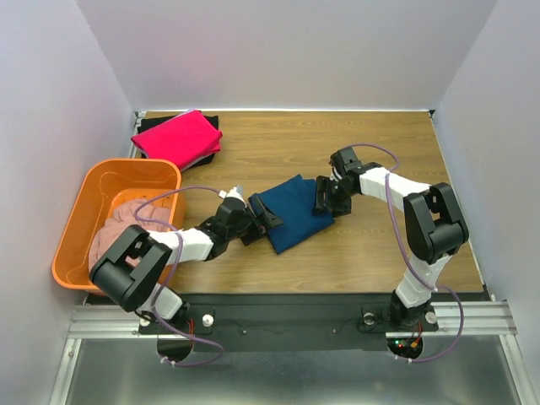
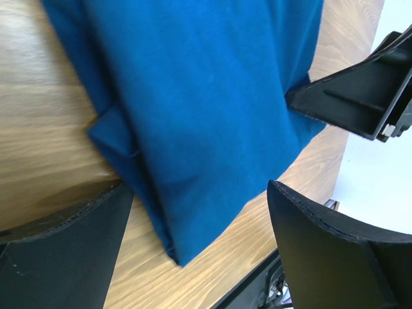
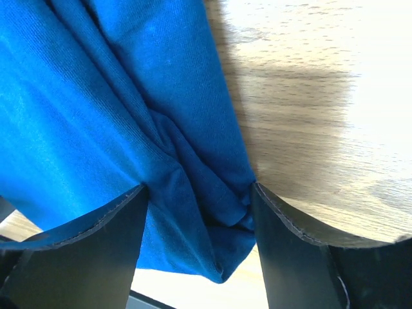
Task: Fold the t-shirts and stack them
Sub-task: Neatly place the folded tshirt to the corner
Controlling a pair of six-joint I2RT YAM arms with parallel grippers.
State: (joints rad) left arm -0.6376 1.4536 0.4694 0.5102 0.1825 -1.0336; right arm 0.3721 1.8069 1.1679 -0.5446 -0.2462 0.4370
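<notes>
The navy blue t-shirt point(image 1: 295, 216) will stay folded when the robot carries it by its end, because folded layers point(image 2: 136, 164) lie close together along the t-shirt's edge.
A folded navy blue t-shirt point(image 1: 291, 211) lies mid-table; its print is hidden. My left gripper point(image 1: 260, 223) is open at its near-left end, and the shirt's corner point(image 2: 193, 129) lies between the spread fingers point(image 2: 199, 193). My right gripper point(image 1: 324, 197) is open at the shirt's right edge, and its fingers straddle a bunched fold of blue cloth point(image 3: 193, 161) and touch it on both sides point(image 3: 199, 190). A folded bright pink t-shirt point(image 1: 175, 137) lies on a black one point(image 1: 211, 123) at the back left. A pale dusty-pink t-shirt point(image 1: 126, 226) is in the basket.
The orange plastic basket point(image 1: 93, 190) stands at the left edge of the table. White walls close in the table at the back and on both sides. One of the right gripper's fingers point(image 2: 351, 96) shows in the left wrist view, beyond the shirt.
</notes>
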